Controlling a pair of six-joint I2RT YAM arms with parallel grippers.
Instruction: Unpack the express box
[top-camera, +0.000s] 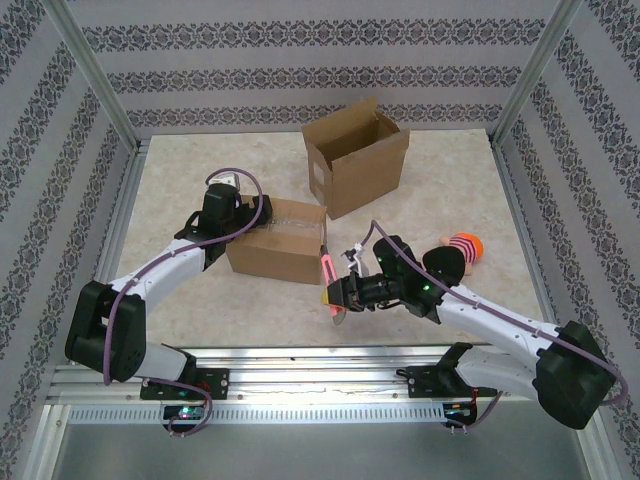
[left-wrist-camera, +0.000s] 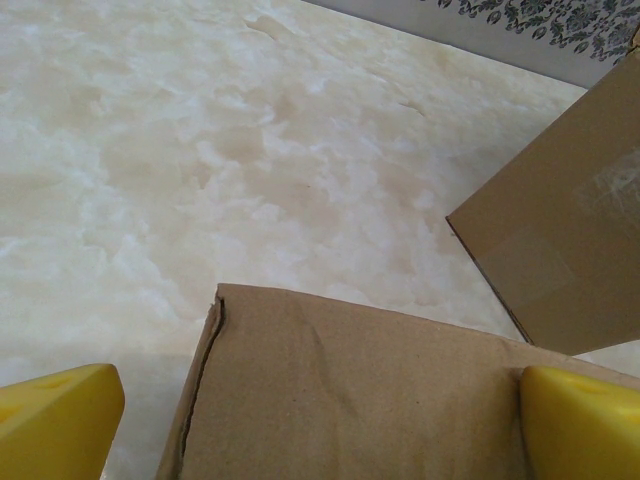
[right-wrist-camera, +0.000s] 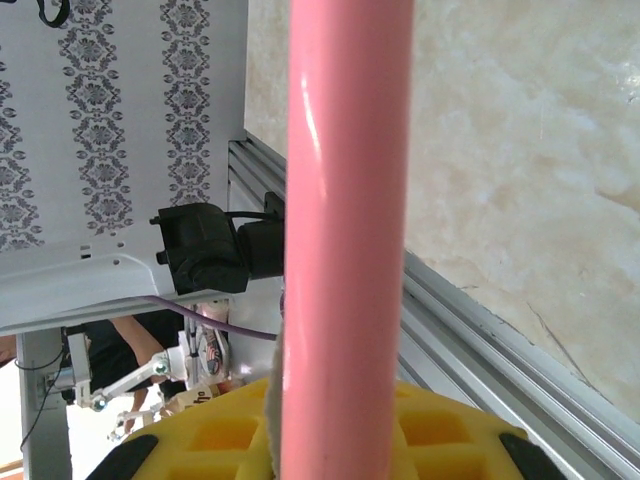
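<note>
The table (top-camera: 348, 231) between the express box and plush toy is clear, so my right gripper should keep taking the pink tool (top-camera: 328, 267) there and let it go once it is flat.
A closed, taped brown express box (top-camera: 277, 242) lies at the table's middle. My left gripper (top-camera: 243, 213) rests at its back-left corner. In the left wrist view its yellow fingers (left-wrist-camera: 58, 426) stand wide apart and open; the box's top (left-wrist-camera: 350, 385) lies between them, with the left finger off the box's edge. My right gripper (top-camera: 343, 292) hovers just right of the box's front-right corner, shut on a pink rod-like tool (top-camera: 327, 272) that points up toward the box. That pink tool (right-wrist-camera: 345, 230) runs straight up from the yellow pads (right-wrist-camera: 450, 440).
An open, upright cardboard box (top-camera: 355, 155) stands behind the closed one, and its side (left-wrist-camera: 565, 230) is also in the left wrist view. A striped orange-and-pink plush toy (top-camera: 462, 247) lies to the right, behind my right arm. The metal rail (top-camera: 330, 365) edges the table's near side.
</note>
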